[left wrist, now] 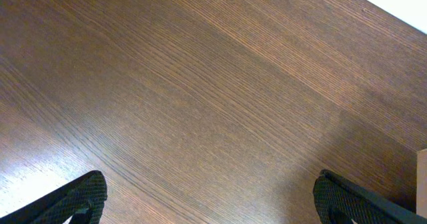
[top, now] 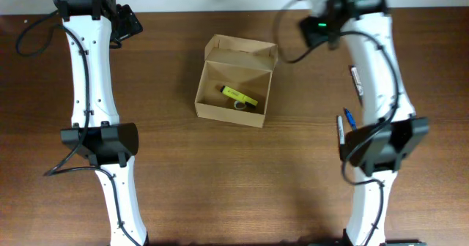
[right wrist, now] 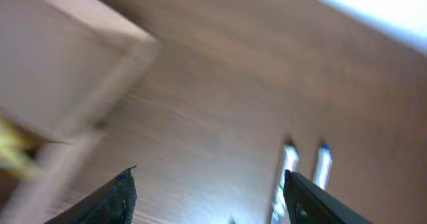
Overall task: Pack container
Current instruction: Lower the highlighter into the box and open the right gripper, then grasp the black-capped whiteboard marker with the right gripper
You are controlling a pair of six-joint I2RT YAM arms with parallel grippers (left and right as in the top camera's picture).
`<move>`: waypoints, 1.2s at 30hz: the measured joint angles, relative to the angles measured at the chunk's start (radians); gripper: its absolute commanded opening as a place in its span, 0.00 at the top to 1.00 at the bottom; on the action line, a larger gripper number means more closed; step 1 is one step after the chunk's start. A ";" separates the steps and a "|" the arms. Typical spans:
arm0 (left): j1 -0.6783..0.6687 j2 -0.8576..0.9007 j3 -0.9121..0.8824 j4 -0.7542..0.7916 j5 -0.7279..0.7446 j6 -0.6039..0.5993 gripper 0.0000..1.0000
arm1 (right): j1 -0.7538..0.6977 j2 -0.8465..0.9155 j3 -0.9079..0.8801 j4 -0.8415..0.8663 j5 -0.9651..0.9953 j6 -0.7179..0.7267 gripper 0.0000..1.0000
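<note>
My right gripper should keep moving over to the black-capped whiteboard marker (top: pixel 358 90) further outward, which lies clear of the blue pen, until its open fingers are on both sides of the barrel (top: pixel 355 80).
The container (top: pixel 233 85), a small tan cardboard box, stands open at the table's middle with its flap lid raised at the back. A yellow marker (top: pixel 239 95) lies inside it. My left gripper (top: pixel 128 23) is at the far left, open and empty over bare wood (left wrist: pixel 210 204); the box edge (left wrist: pixel 422 184) shows at the right of the left wrist view. My right gripper (top: pixel 316 28) is at the far right of the box, open and empty (right wrist: pixel 210 197). The blurred right wrist view shows the box (right wrist: pixel 60 71) and the yellow marker (right wrist: pixel 13 151) at the left.
Loose pens lie on the table by the right arm: one (top: pixel 357 81) further back, a dark one (top: pixel 341 129) and a blue one (top: pixel 349 118) nearer the front. Two pens (right wrist: pixel 283 177) (right wrist: pixel 321 167) show in the right wrist view.
</note>
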 measured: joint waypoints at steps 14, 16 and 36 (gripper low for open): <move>0.000 0.000 0.000 0.000 0.000 0.000 0.00 | -0.242 0.012 -0.455 0.161 -0.020 0.038 0.29; 0.000 0.000 0.000 0.000 0.000 0.000 0.00 | -0.249 0.013 -0.477 0.182 -0.021 0.034 0.30; 0.000 0.000 0.000 0.000 0.000 0.000 0.00 | -0.290 0.091 -0.556 0.303 -0.029 -0.024 0.37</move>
